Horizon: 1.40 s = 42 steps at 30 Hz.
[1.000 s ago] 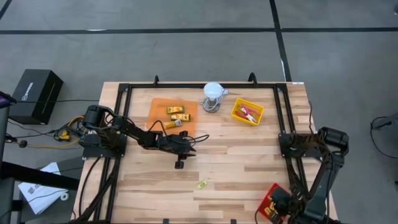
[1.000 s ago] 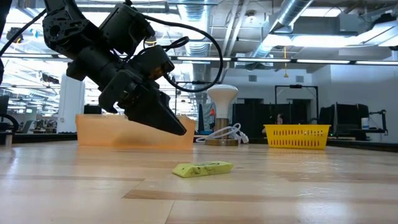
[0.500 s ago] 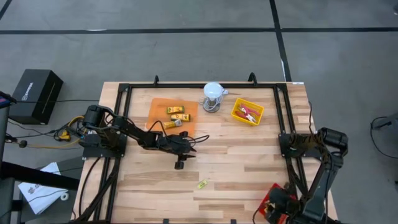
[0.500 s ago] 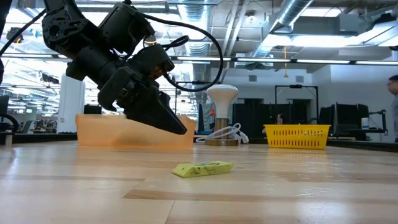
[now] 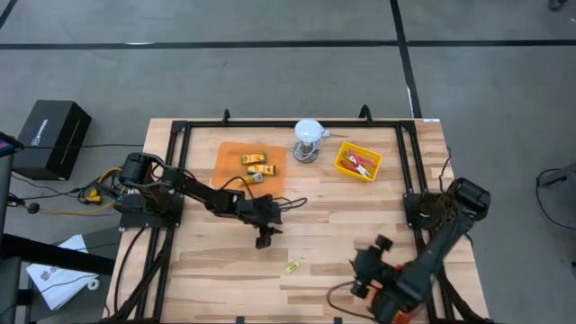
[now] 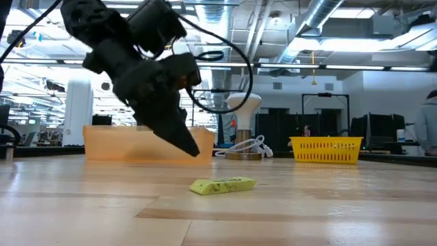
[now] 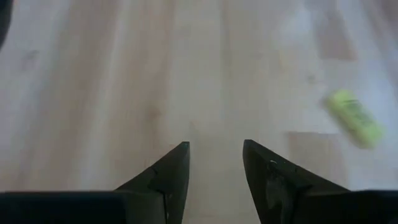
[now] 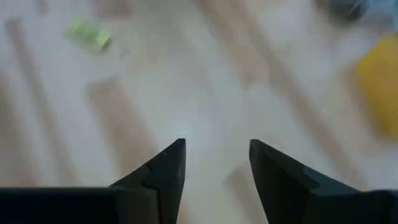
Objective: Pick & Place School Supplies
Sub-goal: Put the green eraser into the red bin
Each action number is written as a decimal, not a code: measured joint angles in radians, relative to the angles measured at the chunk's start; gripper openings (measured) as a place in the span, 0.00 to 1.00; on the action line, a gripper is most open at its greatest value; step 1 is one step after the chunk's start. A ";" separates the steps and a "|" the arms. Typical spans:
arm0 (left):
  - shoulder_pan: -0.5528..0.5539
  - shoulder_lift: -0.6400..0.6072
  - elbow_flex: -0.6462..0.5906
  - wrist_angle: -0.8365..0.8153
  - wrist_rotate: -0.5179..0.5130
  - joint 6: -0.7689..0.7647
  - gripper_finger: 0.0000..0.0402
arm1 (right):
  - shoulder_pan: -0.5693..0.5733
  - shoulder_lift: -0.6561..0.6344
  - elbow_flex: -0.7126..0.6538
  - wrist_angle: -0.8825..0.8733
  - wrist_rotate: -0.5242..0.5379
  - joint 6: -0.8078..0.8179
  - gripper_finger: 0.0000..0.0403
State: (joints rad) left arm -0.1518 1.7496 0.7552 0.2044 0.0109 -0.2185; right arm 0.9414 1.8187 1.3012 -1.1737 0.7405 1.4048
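My right gripper should move back while my left gripper comes down and grabs the eraser [image 6: 223,185], because the yellow-green eraser [image 5: 292,266] lies nearer to my left gripper.
One small yellow-green eraser [image 5: 292,266] lies flat on the bare wood, also seen in the low view [image 6: 222,185] and in both wrist views [image 7: 356,118] [image 8: 90,34]. My left gripper [image 5: 262,239] hangs open above the table, just far-left of the eraser, fingers slanting down [image 6: 186,142] [image 7: 214,146]. My right gripper [image 5: 364,270] is open too [image 8: 214,144] and hovers to the right of the eraser, touching nothing. Yellow packets [image 5: 256,163] lie in the orange tray [image 5: 227,162]. Red-handled tools [image 5: 362,163] lie in the yellow tray [image 5: 345,165].
A white domed object [image 5: 309,135] with a cord stands between the two trays at the far side. Black frame rails [image 5: 171,180] run along the table's left, right and far edges. A bit of red [image 5: 393,309] shows under the right arm by the near edge.
My right arm has swung from the near right corner toward the table's left, and its gripper is now over the wood right of the eraser. My left gripper has moved slightly toward the near edge and tipped steeper downward. The eraser has stayed put.
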 joint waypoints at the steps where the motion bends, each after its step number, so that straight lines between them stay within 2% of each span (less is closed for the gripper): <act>1: -0.014 0.000 0.013 -0.010 0.001 -0.019 0.37 | -0.021 0.000 -0.004 0.001 0.041 -0.028 0.42; 4: -0.054 0.000 0.065 -0.070 0.005 -0.071 0.39 | -0.070 0.000 -0.029 -0.008 0.125 -0.110 0.44; 10: -0.123 0.000 0.209 -0.247 -0.048 -0.248 0.40 | -0.099 0.000 -0.184 0.010 0.159 -0.156 0.48; 17: -0.165 0.000 0.273 -0.295 -0.162 -0.487 0.40 | -0.074 0.000 -0.353 0.137 0.176 -0.152 0.50; 21: -0.180 0.025 0.273 -0.303 -0.161 -0.612 0.40 | -0.029 -0.002 -0.372 0.138 0.192 -0.184 0.51; 24: -0.194 0.090 0.298 -0.305 -0.123 -0.686 0.38 | 0.005 -0.008 -0.376 0.135 0.207 -0.215 0.51; 28: -0.206 0.204 0.409 -0.300 -0.055 -0.696 0.33 | 0.055 -0.008 -0.376 0.113 0.207 -0.243 0.52; 32: -0.204 0.286 0.539 -0.315 -0.047 -0.660 0.31 | 0.106 -0.019 -0.384 0.082 0.207 -0.238 0.54; 37: -0.190 0.350 0.686 -0.512 -0.051 -0.697 0.37 | 0.167 -0.067 -0.429 0.079 0.211 -0.235 0.57; 42: -0.190 0.370 0.745 -0.653 -0.074 -0.760 0.44 | 0.225 -0.142 -0.493 0.086 0.238 -0.196 0.57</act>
State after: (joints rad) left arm -0.3416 2.1197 1.5003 -0.4490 -0.0629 -0.9784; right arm 1.1662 1.6769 0.8086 -1.0879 0.9783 1.2091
